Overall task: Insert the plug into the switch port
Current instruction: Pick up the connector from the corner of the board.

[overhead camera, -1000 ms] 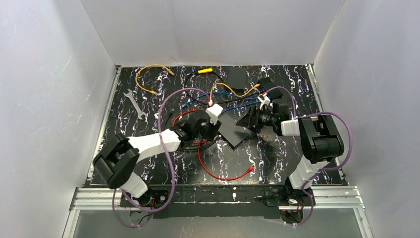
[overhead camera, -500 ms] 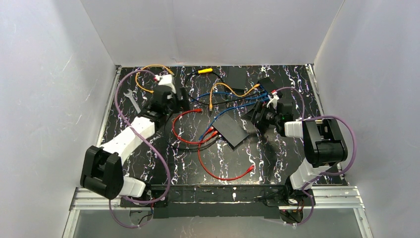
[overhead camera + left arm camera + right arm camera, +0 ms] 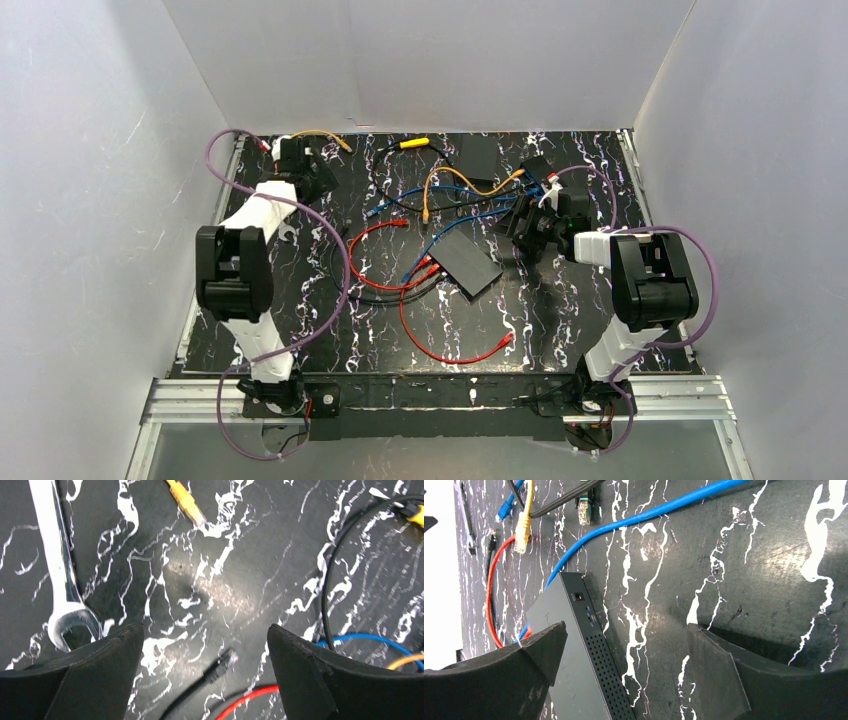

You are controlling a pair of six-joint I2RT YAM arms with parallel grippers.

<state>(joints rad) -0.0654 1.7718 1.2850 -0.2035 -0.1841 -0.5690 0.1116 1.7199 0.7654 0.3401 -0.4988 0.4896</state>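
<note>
The curved yellow cable (image 3: 319, 132) will drag along and curl into a loop when I carry its other end, because the yellow plug (image 3: 346, 147) is lying loose outside any port.
The black switch (image 3: 468, 262) lies mid-table; a blue and a red cable reach its left end. In the right wrist view its perforated side (image 3: 589, 665) shows between my fingers. My right gripper (image 3: 512, 228) is open and empty just right of the switch, its jaws wide apart (image 3: 626, 630). My left gripper (image 3: 312, 172) is open and empty at the far left back. In the left wrist view a loose black plug (image 3: 222, 661) lies on the table between the open jaws (image 3: 205, 635), untouched.
A wrench (image 3: 60, 570) lies left of the left gripper, and a yellow plug (image 3: 187, 505) lies beyond it. Red (image 3: 250, 695), blue (image 3: 365, 640) and black (image 3: 330, 580) cables lie nearby. A blue cable (image 3: 649, 515) and a yellow plug (image 3: 522, 535) lie beyond the switch. Walls close in the table.
My left arm has swung from beside the switch to the far left back corner, empty. My right gripper has drawn back slightly from the switch.
</note>
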